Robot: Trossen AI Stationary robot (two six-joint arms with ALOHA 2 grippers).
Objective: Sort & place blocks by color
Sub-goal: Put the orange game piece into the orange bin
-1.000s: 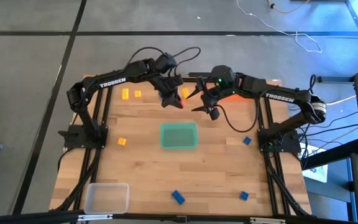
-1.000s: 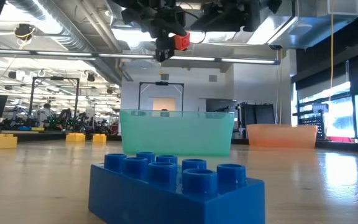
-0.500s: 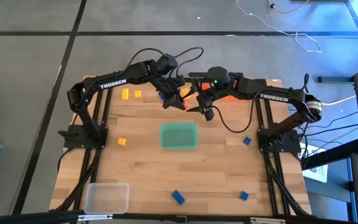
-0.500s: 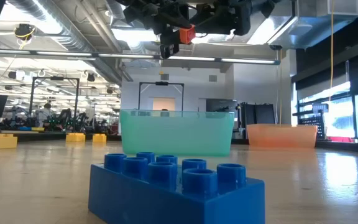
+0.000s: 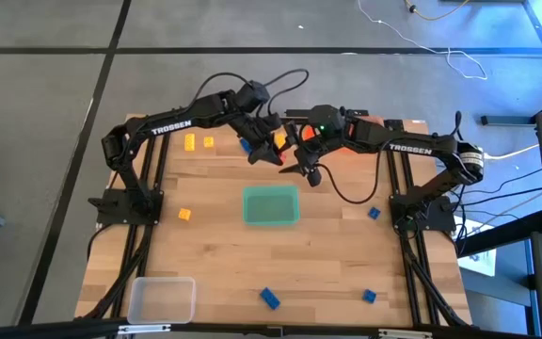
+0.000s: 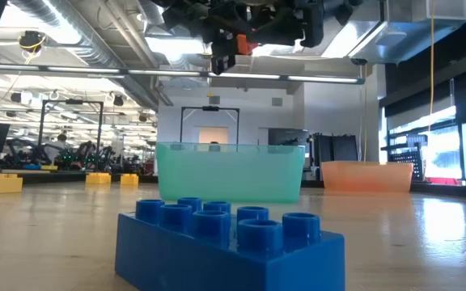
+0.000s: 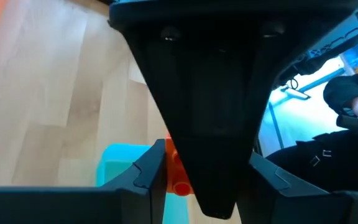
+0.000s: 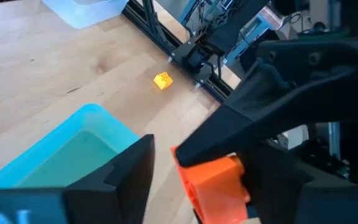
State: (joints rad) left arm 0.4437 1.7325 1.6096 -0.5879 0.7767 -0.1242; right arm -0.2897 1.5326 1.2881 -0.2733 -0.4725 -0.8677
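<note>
My left gripper is holding the orange-red block (image 6: 244,45) far away from the orange tray. Next, my right gripper takes the block from it and brings it to that tray (image 6: 368,176).
An orange-red block (image 5: 279,141) is in the air over the table's far middle, also seen in the low view (image 6: 245,42). My left gripper (image 5: 272,151) is shut on it. My right gripper (image 5: 298,160) is open right beside it. In the right wrist view its two fingers stand on either side of the block (image 8: 213,180), with a gap showing on one side. Yellow blocks (image 5: 190,142) (image 5: 184,214) and blue blocks (image 5: 269,298) (image 5: 374,213) lie flat on the wood. My left gripper pinches the orange-red block between its two fingers, one finger against the block's side (image 7: 171,163); my right arm's finger hides the other side. One left finger (image 8: 229,134) lies on the block's face (image 8: 204,163). The fingers point slanting down, and the block is lifted clear of the table.
The green tray (image 5: 271,205) sits mid-table below and nearer than the grippers. The orange tray (image 6: 362,175) is at the far right, and the clear tray (image 5: 161,299) is at the near left. A blue block (image 6: 229,242) fills the low view's foreground. A person's sleeve (image 7: 353,106) shows beyond the table.
My right gripper has moved toward the table's left, closing in on my left gripper until its open fingers stand around the orange-red block. My left gripper has kept its hold and risen slightly with the block.
</note>
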